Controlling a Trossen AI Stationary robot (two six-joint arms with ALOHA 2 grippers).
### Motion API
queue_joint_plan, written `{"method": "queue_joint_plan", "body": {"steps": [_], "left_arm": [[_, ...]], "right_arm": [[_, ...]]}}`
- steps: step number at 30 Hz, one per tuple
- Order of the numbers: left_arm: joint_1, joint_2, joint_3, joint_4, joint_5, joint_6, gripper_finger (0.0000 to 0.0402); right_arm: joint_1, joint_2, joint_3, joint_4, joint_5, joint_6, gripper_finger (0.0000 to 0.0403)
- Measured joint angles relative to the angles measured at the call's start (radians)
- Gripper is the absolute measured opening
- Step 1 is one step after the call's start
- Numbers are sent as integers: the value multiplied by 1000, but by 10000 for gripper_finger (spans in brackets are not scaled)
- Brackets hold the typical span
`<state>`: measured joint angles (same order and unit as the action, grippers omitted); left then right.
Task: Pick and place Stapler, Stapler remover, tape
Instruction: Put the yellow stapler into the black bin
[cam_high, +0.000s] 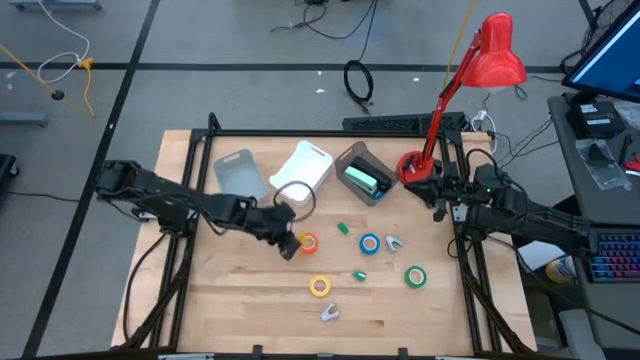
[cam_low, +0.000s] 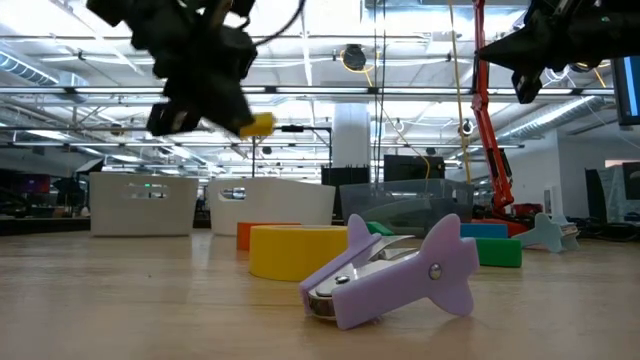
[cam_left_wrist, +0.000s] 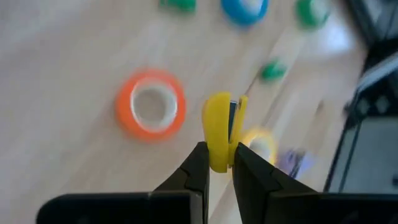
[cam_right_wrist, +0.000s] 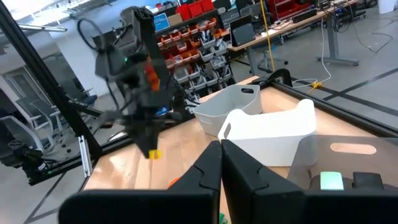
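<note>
The dark bin with the green stapler (cam_high: 364, 175) is closer to the robot's right gripper, so the left gripper should pass the yellow stapler (cam_high: 303, 239) across to the right gripper.
My left gripper (cam_left_wrist: 219, 155) hangs over the table's middle (cam_high: 290, 245), shut on a small yellow staple remover (cam_left_wrist: 219, 127), which also shows in the low view (cam_low: 258, 124). Just beside it the orange tape (cam_high: 308, 242) lies flat on the table. The blue tape (cam_high: 370, 243), yellow tape (cam_high: 320, 286) and green tape (cam_high: 415, 276) lie flat farther right and nearer. A purple staple remover (cam_low: 390, 270) lies near the front edge. A green stapler (cam_high: 362, 181) sits in a dark bin (cam_high: 352, 158). My right gripper (cam_high: 440, 207) waits, shut, at the right edge. My left gripper pinches the yellow staple remover by one end (cam_left_wrist: 219, 158) between its two fingertips, coming from above and slanting toward the table's right. The remover sticks out past the fingertips and is lifted clear of the table.
A grey bin (cam_high: 240, 172) and a white bin (cam_high: 303, 168) stand at the far side beside the dark bin. A red desk lamp (cam_high: 470, 90) rises by the right arm. A pale staple remover (cam_high: 393, 242) and small green pieces (cam_high: 343, 228) lie among the tapes.
</note>
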<state>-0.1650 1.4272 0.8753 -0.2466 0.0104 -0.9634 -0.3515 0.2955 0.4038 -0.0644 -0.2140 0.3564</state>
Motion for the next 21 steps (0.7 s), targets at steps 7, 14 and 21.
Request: {"method": "queue_joint_plan", "body": {"steps": [7,14,21], "left_arm": [[103,3,0,329,-38,47,45],[213,12,0,516,-40,90,45],[273,18,69,553,-69,169,45]], "right_arm": [[0,143,1,184,-77,13,9],[0,372,0,386,-103,-23,61],[0,553,0,644,-102,3,134]]}}
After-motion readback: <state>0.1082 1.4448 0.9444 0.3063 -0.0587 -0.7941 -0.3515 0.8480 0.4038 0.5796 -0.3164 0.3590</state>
